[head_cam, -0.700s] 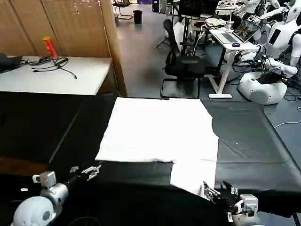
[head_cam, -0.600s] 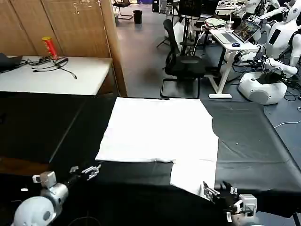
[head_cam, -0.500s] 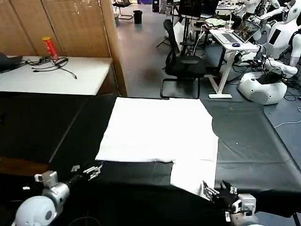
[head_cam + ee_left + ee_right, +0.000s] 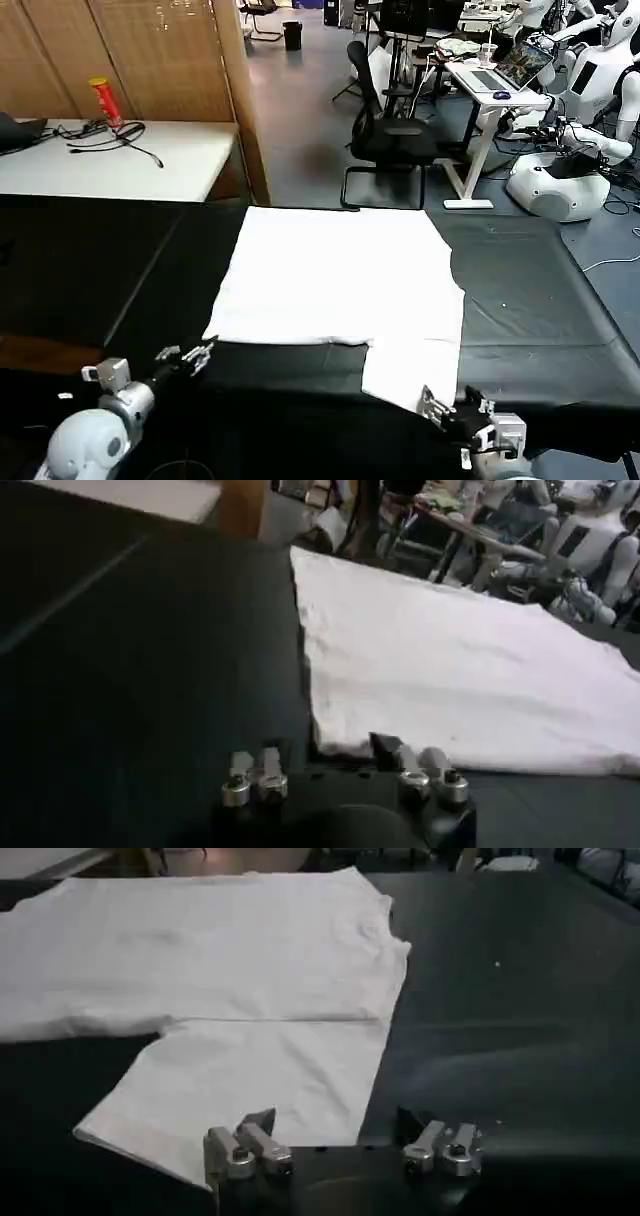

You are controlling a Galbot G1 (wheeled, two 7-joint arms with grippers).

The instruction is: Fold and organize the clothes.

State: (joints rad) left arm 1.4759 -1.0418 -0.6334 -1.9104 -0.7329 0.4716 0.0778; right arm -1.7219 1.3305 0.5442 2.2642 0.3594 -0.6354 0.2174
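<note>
The white T-shirt (image 4: 330, 275) is lying thin and smooth. I expect its near edge to fold over into a flat piece of cloth when I bring it away from me.
The clothes, one white T-shirt (image 4: 340, 270), lie flat on the black table (image 4: 540, 300), with one sleeve (image 4: 412, 368) reaching toward the near edge. My left gripper (image 4: 186, 357) is open, low over the table just short of the shirt's near left corner. In the left wrist view that gripper (image 4: 325, 760) points at the T-shirt (image 4: 450, 660) hem with nothing between its fingers. My right gripper (image 4: 446, 408) is open at the sleeve's near hem. In the right wrist view this gripper (image 4: 333, 1123) straddles the sleeve (image 4: 270, 1078) corner; one finger overlaps the cloth. No logo print shows.
A white side table (image 4: 150, 165) at the back left carries a red can (image 4: 104, 101) and cables. Beyond the black table stand an office chair (image 4: 390, 140), a desk with a laptop (image 4: 505, 75) and white robots (image 4: 560, 180). Bare black tabletop flanks the shirt.
My right gripper has shifted a little left along the sleeve's near hem. The left arm has edged right and forward toward the shirt's corner. The shirt has not moved.
</note>
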